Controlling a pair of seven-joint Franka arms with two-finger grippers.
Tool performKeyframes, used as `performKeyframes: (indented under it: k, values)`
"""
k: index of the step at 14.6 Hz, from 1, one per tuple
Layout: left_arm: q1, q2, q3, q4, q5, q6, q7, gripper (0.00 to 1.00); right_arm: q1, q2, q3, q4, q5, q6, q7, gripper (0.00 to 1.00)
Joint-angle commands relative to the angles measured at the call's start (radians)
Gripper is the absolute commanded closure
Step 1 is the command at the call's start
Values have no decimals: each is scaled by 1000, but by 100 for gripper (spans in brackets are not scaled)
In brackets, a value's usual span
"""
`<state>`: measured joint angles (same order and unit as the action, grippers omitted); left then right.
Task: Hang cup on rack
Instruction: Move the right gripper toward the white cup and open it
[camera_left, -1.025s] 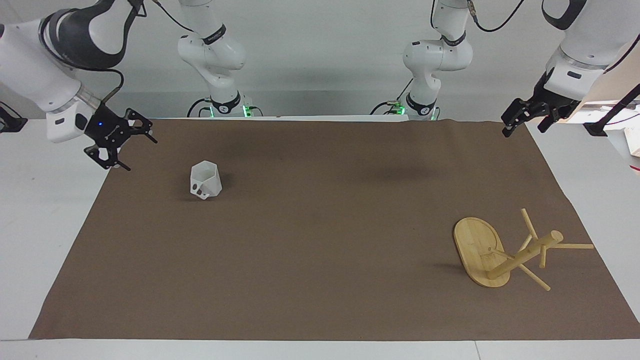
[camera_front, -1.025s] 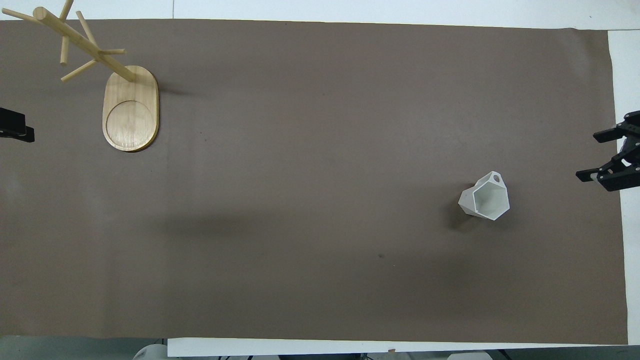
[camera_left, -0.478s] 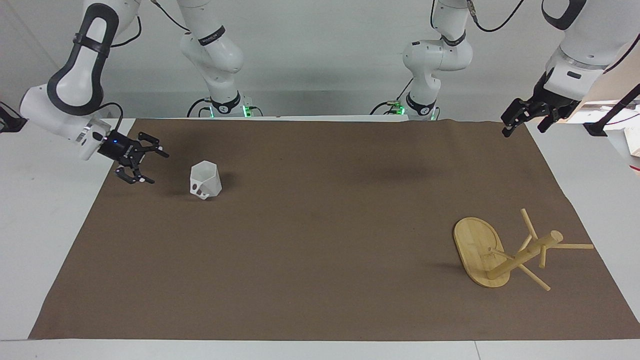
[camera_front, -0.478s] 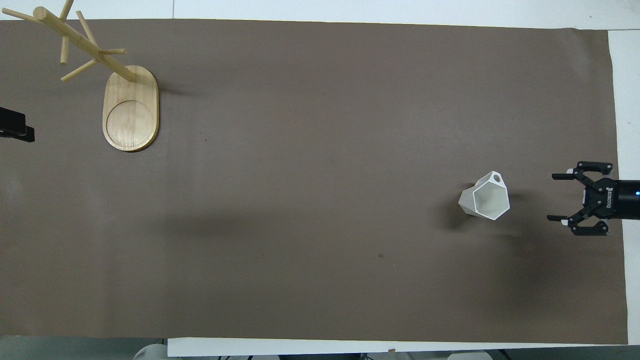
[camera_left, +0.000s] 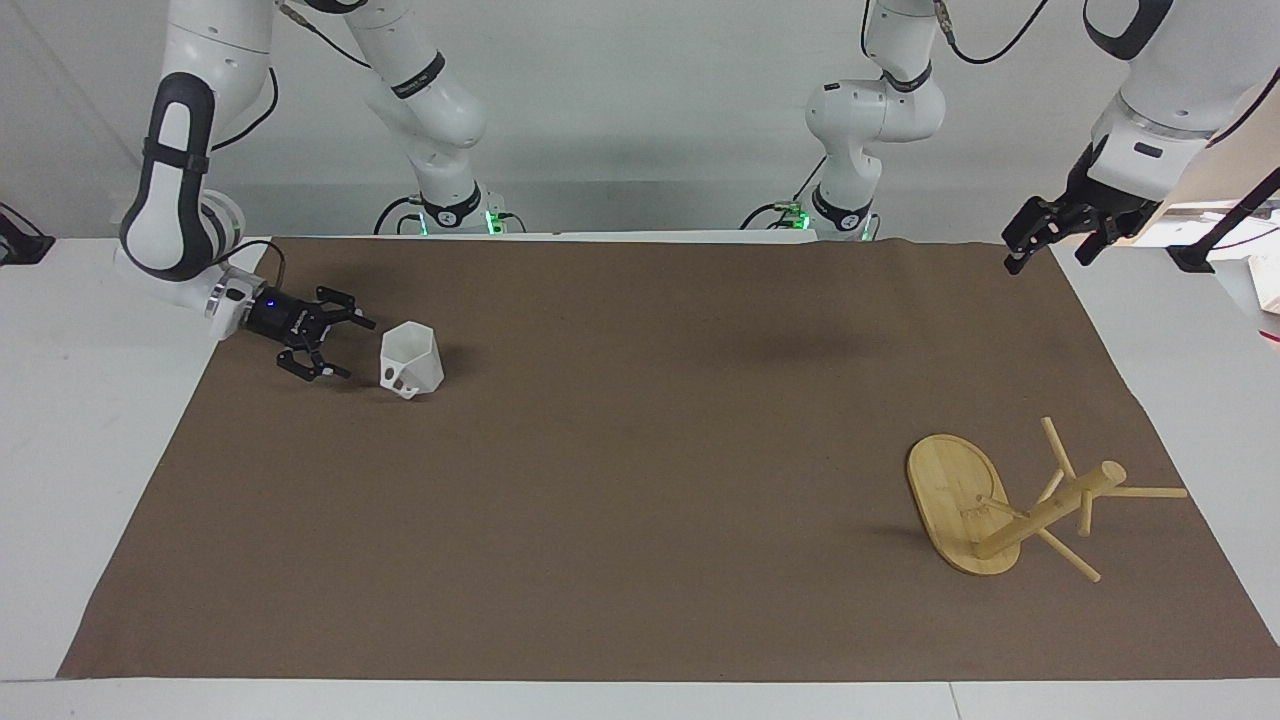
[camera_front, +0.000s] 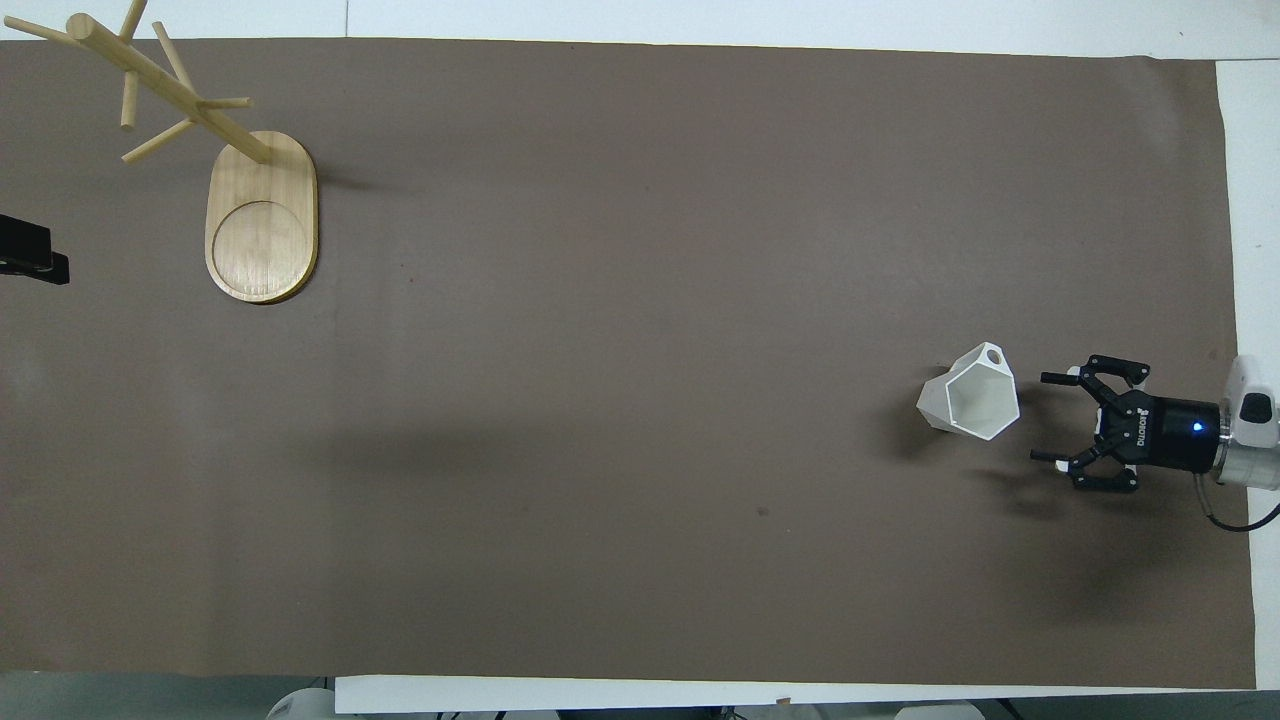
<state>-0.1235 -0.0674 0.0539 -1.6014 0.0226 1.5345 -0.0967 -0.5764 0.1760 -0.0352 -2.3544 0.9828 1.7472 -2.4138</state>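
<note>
I should go on moving my right gripper level, as its open fingers face the cup's body (camera_front: 969, 396) across clear mat (camera_front: 1032, 415), until they straddle the cup, and then close them.
The white faceted cup (camera_left: 411, 357) stands mouth up on the brown mat toward the right arm's end of the table, its handle on the side farther from the robots. It also shows in the overhead view (camera_front: 975, 402). My right gripper (camera_left: 356, 349) is open, low over the mat and level with the cup, pointing at it with a small gap; in the overhead view (camera_front: 1040, 418) it is just beside the cup. The bamboo rack (camera_left: 955, 498) stands upright toward the left arm's end (camera_front: 262, 220), with no cup on its pegs. My left gripper (camera_left: 1045, 250) waits open, raised over the mat's corner.
The brown mat (camera_left: 640, 450) covers most of the white table. Only the cup and the rack are on it. A black tip of the left gripper (camera_front: 30, 262) shows at the edge of the overhead view, beside the rack's base.
My right gripper has come down from above the table's edge and moved in toward the cup, turning level with it. The cup, the rack and the left arm have not moved.
</note>
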Motion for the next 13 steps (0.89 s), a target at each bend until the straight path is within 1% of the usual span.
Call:
performKeyframes:
  k: [1, 6, 8, 11, 13]
  values:
    - [2, -3, 0, 3, 8, -14, -1, 0, 2, -35, 14, -40, 57, -5, -25, 0]
    - [2, -3, 0, 3, 8, -14, -1, 0, 53, -35, 14, -46, 74, 3, -27, 0]
    - [2, -3, 0, 1, 10, -14, -1, 0, 72, -36, 12, -58, 100, 6, -33, 0]
    - [2, -3, 0, 1, 8, -14, -1, 0, 75, -36, 14, -60, 105, 20, -47, 0]
    - [2, -3, 0, 1, 8, -14, -1, 0, 96, -36, 14, -63, 120, 29, -53, 0]
